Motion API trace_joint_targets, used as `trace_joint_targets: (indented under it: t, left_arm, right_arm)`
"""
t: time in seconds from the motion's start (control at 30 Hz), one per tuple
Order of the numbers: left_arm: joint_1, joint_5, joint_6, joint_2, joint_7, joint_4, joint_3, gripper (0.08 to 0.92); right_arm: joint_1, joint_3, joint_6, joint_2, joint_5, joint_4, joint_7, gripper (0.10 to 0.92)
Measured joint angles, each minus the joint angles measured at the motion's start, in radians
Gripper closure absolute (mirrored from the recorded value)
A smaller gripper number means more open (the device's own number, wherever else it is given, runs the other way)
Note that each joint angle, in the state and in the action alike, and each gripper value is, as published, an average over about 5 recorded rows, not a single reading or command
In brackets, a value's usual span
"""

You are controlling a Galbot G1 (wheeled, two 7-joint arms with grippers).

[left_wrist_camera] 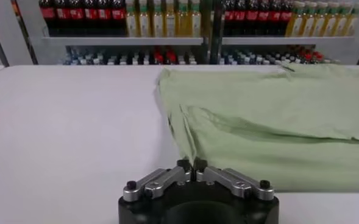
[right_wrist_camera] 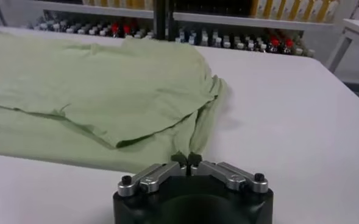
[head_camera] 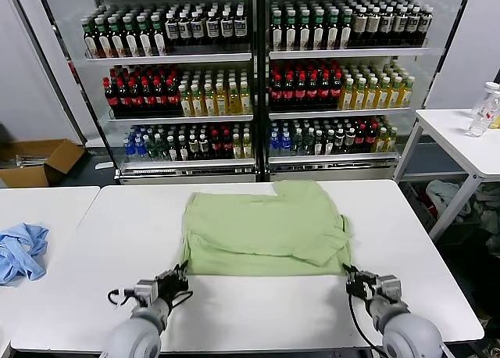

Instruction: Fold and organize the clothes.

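The shirt's far flap is at the table's back edge, so next I pull the shirt nearer before my right gripper grabs that flap to fold it over.
The pale green shirt lies partly folded in the middle of the white table. A sleeve lies folded over on its right, and its collar, buttons and chest graphic are hidden. My left gripper is shut on the shirt's near left corner. In the left wrist view a fabric ridge of the shirt runs into the closed tips. My right gripper is shut on the near right corner. In the right wrist view folds of the shirt converge at the tips. Both grippers sit low at the table.
A crumpled blue cloth lies on the neighbouring table at the left. Drink coolers full of bottles stand behind the table. A side table with bottles is at the right, and a cardboard box is on the floor at the left.
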Motion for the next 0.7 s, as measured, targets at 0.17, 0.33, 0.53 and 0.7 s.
trace_joint_targets:
  t: [0.17,0.33,0.53,0.7]
  left_arm:
    - [0.141,0.033,0.013,-0.011,-0.01,-0.115,-0.043,0.906]
    - [0.267,0.067,0.029,-0.022,-0.028,-0.221,-0.088,0.888]
    - [0.327,0.077,0.03,-0.008,-0.041,-0.314,-0.141,0.733]
    - [0.282,0.038,0.016,0.019,-0.066,-0.318,-0.159,0.586]
  right_arm:
    - [-0.115,0.049,-0.002,0.005,-0.052,0.096,-0.005,0.882]
    - [-0.148,0.072,0.006,-0.001,-0.067,0.159,0.004,0.755]
    - [-0.053,0.064,0.007,-0.016,-0.029,0.16,0.019,0.581]
    - [0.14,-0.011,0.001,-0.009,0.0,0.062,0.027,0.434]
